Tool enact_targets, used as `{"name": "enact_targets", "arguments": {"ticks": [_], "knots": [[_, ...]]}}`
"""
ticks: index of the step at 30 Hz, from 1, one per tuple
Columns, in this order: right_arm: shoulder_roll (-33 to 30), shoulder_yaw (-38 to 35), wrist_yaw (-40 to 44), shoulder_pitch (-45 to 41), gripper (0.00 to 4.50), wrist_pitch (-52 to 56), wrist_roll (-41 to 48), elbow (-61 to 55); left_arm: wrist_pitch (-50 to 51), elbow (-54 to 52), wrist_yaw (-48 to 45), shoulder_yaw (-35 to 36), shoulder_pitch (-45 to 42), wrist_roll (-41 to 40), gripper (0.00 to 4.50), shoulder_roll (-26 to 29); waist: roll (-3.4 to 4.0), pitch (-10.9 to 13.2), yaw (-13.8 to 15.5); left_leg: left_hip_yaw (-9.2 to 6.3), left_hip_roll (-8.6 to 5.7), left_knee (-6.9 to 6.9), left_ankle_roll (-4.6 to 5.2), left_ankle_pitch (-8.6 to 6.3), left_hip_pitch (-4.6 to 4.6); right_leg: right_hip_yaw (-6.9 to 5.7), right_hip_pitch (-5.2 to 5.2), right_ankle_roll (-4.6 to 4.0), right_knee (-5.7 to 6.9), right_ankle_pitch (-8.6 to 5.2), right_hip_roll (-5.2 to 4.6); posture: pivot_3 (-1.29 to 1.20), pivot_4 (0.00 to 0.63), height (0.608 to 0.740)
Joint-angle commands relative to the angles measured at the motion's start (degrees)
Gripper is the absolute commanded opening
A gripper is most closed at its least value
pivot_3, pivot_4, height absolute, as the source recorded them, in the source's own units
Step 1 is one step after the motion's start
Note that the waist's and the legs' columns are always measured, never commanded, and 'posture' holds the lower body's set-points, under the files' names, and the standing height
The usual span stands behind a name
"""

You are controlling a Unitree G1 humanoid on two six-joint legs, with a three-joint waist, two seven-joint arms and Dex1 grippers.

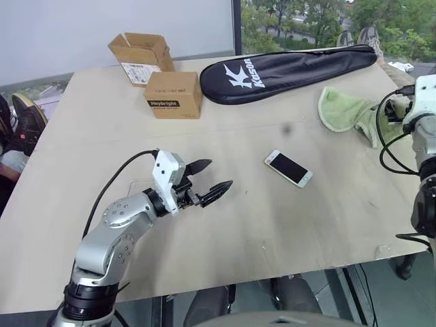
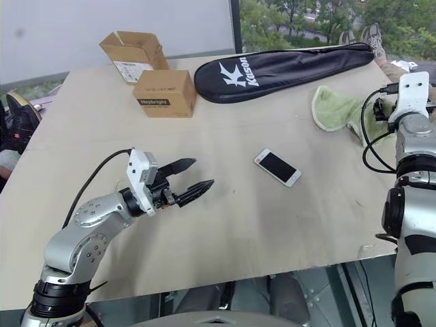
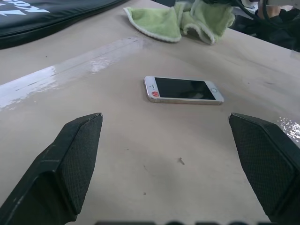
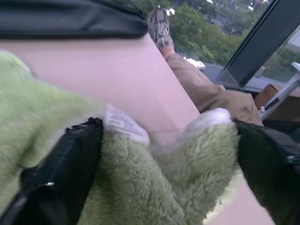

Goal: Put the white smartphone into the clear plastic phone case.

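I should expect the clear plastic phone case (image 1: 144, 189) to be lying empty and partly hidden under my left arm, because a faint clear outline (image 1: 134, 182) shows next to my left arm.
The white smartphone (image 1: 289, 168) lies flat and screen up in the middle of the wooden table (image 1: 272, 231), turned at a slant. My left gripper (image 1: 216, 174) hovers open to the phone's left, pointing towards it with nothing between its fingers. The left wrist view has the phone (image 3: 183, 89) a little way beyond the fingertips. At the table's right edge, my right gripper (image 4: 168, 140) is open, its fingers (image 4: 70, 159) spread wide with the bunched green cloth (image 4: 164, 187) between them. The clear plastic phone case is partly hidden from me under my left arm, with a faint clear outline showing beside the arm.
A black racket bag (image 1: 293, 68) lies along the far side. Two cardboard boxes (image 1: 174, 95) stand at the far left, one of them open (image 1: 139, 58). The green cloth (image 1: 347, 109) is at the right edge. A person's leg and shoe (image 4: 206, 89) show past the far right corner.
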Motion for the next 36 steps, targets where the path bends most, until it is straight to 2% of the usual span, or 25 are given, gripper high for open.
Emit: {"name": "enact_targets", "arguments": {"ticks": [1, 8, 14, 16, 18, 20, 22, 29, 32, 36], "knots": [[-0.66, -2.75, 1.34, -3.15, 4.42, -4.76, 2.48, -3.09, -1.21, -0.32, -0.50, 0.49, -0.41, 0.13, 4.50, -0.01, 0.00, 0.00, -0.01, 0.00, 0.00, 0.00, 0.00, 0.00, 0.00, 0.00, 0.00, 0.00, 0.00, 0.00, 0.00, 0.00, 0.150, 0.740], [-0.64, -5.28, 11.02, -6.28, 4.42, -7.24, 6.06, -3.49, -1.49, -0.21, -0.65, 1.00, 0.09, 0.23, 4.50, -0.08, 0.01, 0.01, 0.00, 0.03, 0.03, -0.01, 0.00, 0.00, 0.01, 0.05, -0.02, 0.01, 0.00, 0.01, 0.03, 0.00, 0.150, 0.740], [-0.67, -6.36, 18.14, -5.95, 4.42, -7.13, 8.59, -4.76, -1.93, 0.18, -1.24, 1.89, 0.60, 0.27, 4.50, 0.40, 0.01, 0.01, 0.11, 0.02, 0.03, -0.01, 0.00, 0.00, -0.01, 0.03, -0.02, 0.01, 0.00, 0.01, 0.02, 0.00, 0.150, 0.740], [-0.35, -6.95, 22.79, -5.79, 4.42, -7.54, 10.18, -5.60, -2.33, 0.60, -1.76, 2.67, 1.10, 0.49, 4.50, 1.09, 0.01, 0.01, 0.06, 0.01, 0.03, -0.01, 0.00, 0.00, 0.00, 0.03, -0.03, 0.01, 0.00, 0.01, 0.02, 0.00, 0.150, 0.740], [1.27, -6.09, 38.35, -3.16, 4.42, -2.74, 14.31, -10.91, -2.84, 1.70, -3.15, 5.27, 2.32, 0.28, 4.50, 2.96, 0.02, 0.01, -0.22, 0.03, 0.04, -0.03, 0.00, -0.01, 0.00, 0.07, -0.04, 0.01, 0.00, 0.01, 0.02, 0.00, 0.150, 0.740], [2.36, -4.21, 48.93, 1.08, 4.42, 1.03, 16.84, -17.69, -3.84, 3.02, -5.27, 7.13, 3.40, 0.33, 4.50, 4.90, 0.02, 0.01, -0.30, 0.07, 0.16, -0.04, 0.01, -0.01, 0.03, 0.10, -0.05, -0.01, 0.00, 0.02, 0.09, 0.00, 0.150, 0.740], [3.34, -0.82, 56.38, 9.20, 4.42, 6.28, 19.67, -30.07, -6.07, 5.94, -9.87, 9.12, 4.72, 0.87, 4.50, 8.14, -0.04, -0.03, -0.18, -0.10, 0.23, -0.02, 0.00, -0.02, 0.01, -0.08, -0.03, -0.02, 0.00, 0.03, 0.02, 0.00, 0.150, 0.740], [3.67, 6.02, 64.63, 29.36, 4.42, 17.90, 25.48, -60.30, -11.71, 17.36, -26.89, 10.81, 5.38, 2.84, 4.50, 19.82, 0.22, 0.11, 0.77, -0.40, 0.05, 0.06, -0.02, -0.02, -0.21, -0.40, -0.15, -0.03, 0.04, 0.03, -0.29, 0.00, 0.150, 0.740], [3.14, 7.01, 65.13, 33.89, 4.42, 20.85, 27.15, -67.16, -15.98, 23.16, -32.47, 10.02, 4.70, 5.69, 4.50, 24.08, 0.24, 0.13, 0.75, -0.37, 0.03, 0.05, -0.01, -0.02, -0.16, -0.37, -0.13, -0.03, 0.03, 0.03, -0.30, 0.00, 0.150, 0.740], [3.14, 6.93, 63.92, 36.58, 4.42, 22.67, 28.18, -71.37, -21.50, 32.34, -35.44, 9.12, 1.71, 9.83, 4.50, 26.49, 0.24, 0.13, 0.66, -0.38, 0.04, 0.04, -0.01, -0.02, -0.13, -0.38, -0.12, -0.04, 0.04, 0.04, -0.30, 0.00, 0.150, 0.740]]}}
